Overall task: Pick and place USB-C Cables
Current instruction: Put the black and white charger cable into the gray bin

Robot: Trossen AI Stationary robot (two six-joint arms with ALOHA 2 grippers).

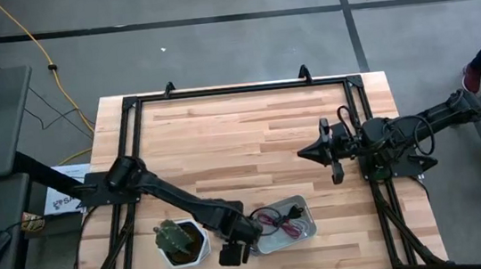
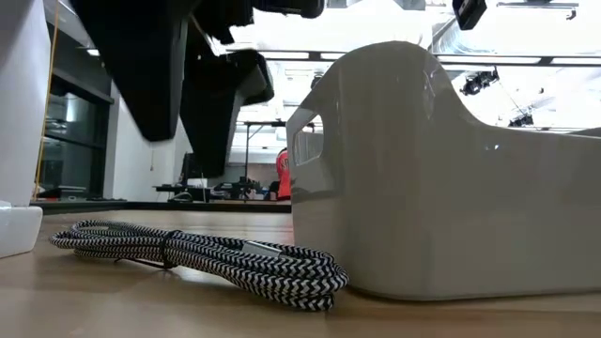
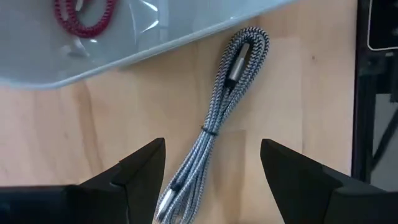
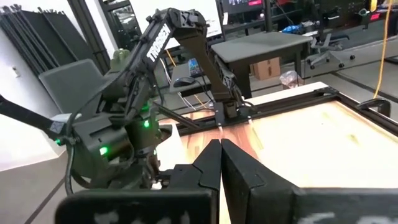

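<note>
The whole bundle (image 3: 216, 117) will come up together and keep its long shape when I lift it, because a black tie (image 3: 209, 131) holds the black and white braided cable tight at its middle.
A black and white braided cable (image 3: 214, 118) lies bundled on the wood beside the white bin's (image 1: 303, 235) outer wall; the low view shows it flat on the table (image 2: 207, 255). My left gripper (image 3: 211, 149) hovers above it, open, one finger on each side of the bundle, touching nothing. In the high view the left gripper (image 1: 233, 252) covers this cable. Inside the bin lie a maroon cable (image 3: 84, 18) (image 1: 293, 227) and a black one (image 1: 271, 215). My right gripper (image 1: 307, 152) waits shut over the table's right half.
A white pot with a green plant (image 1: 180, 241) stands just left of the left gripper near the table's near edge. A black frame (image 1: 236, 90) runs round the table. A yellow cord (image 1: 33, 40) lies on the floor beyond the table.
</note>
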